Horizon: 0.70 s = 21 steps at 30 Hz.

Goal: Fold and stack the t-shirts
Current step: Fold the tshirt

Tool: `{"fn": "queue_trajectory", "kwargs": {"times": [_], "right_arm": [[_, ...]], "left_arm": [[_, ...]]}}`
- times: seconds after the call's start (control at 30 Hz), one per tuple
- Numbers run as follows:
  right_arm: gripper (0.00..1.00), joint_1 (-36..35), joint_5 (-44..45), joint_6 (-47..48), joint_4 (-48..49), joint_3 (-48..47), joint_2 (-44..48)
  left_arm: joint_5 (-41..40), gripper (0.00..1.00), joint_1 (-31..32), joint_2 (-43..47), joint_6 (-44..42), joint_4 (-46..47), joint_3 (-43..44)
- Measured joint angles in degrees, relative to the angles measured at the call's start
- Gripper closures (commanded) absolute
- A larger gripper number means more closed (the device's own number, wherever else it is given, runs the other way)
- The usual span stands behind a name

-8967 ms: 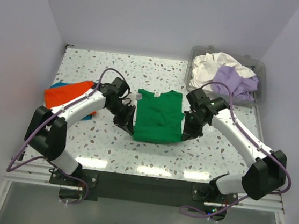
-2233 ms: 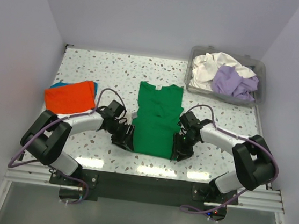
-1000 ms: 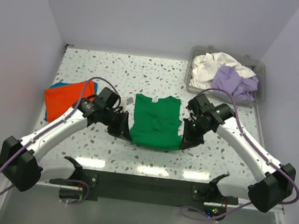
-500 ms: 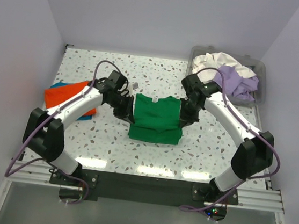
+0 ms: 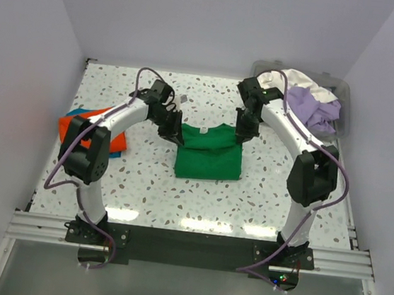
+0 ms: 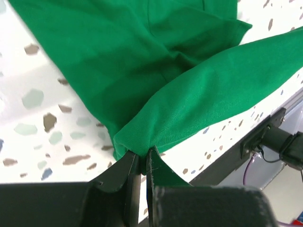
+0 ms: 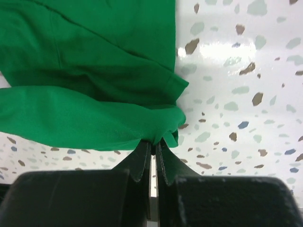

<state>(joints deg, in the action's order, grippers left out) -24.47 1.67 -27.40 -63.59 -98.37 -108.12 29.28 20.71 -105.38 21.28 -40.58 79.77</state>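
Observation:
I should keep my left gripper carrying the green t-shirt's held corner (image 6: 125, 138) toward the collar (image 5: 203, 129) and release there, since that corner lines up with the lower layer's side.
A bright green t-shirt (image 5: 209, 156) lies mid-table, its near half doubled back over the far half. My left gripper (image 5: 176, 132) is shut on the folded edge's left corner, and my right gripper (image 5: 242, 133) is shut on its right corner. In the left wrist view the gripper (image 6: 142, 153) pinches a bunched green fold (image 6: 199, 94) just above the table. In the right wrist view the gripper (image 7: 152, 142) nips the green cloth (image 7: 85, 113) the same way. An orange t-shirt (image 5: 77, 124) lies folded at the left on a blue one (image 5: 115, 154).
A clear plastic bin (image 5: 345, 100) stands at the back right, holding a crumpled white shirt (image 5: 294, 78) and a lavender shirt (image 5: 314, 108). The speckled table (image 5: 143, 184) has walls on three sides. Both arms arch over the table's middle.
Both grippers have carried the green shirt's near edge up and toward the far side. The shirt has gone from a long shape to a shorter doubled one.

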Motion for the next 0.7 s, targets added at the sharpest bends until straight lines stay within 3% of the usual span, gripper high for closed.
{"fn": "queue_trajectory", "kwargs": {"times": [0.37,0.7], "right_arm": [[1.0,0.98,2.36,2.34,1.57,-7.04,-8.63],[1.0,1.55,3.37,2.84,1.53,-11.87,-11.65]], "left_arm": [[0.35,1.0,-2.43,-8.02,0.13,2.01,5.75],[2.23,1.0,-3.8,-9.68,0.63,3.8,7.8]]}}
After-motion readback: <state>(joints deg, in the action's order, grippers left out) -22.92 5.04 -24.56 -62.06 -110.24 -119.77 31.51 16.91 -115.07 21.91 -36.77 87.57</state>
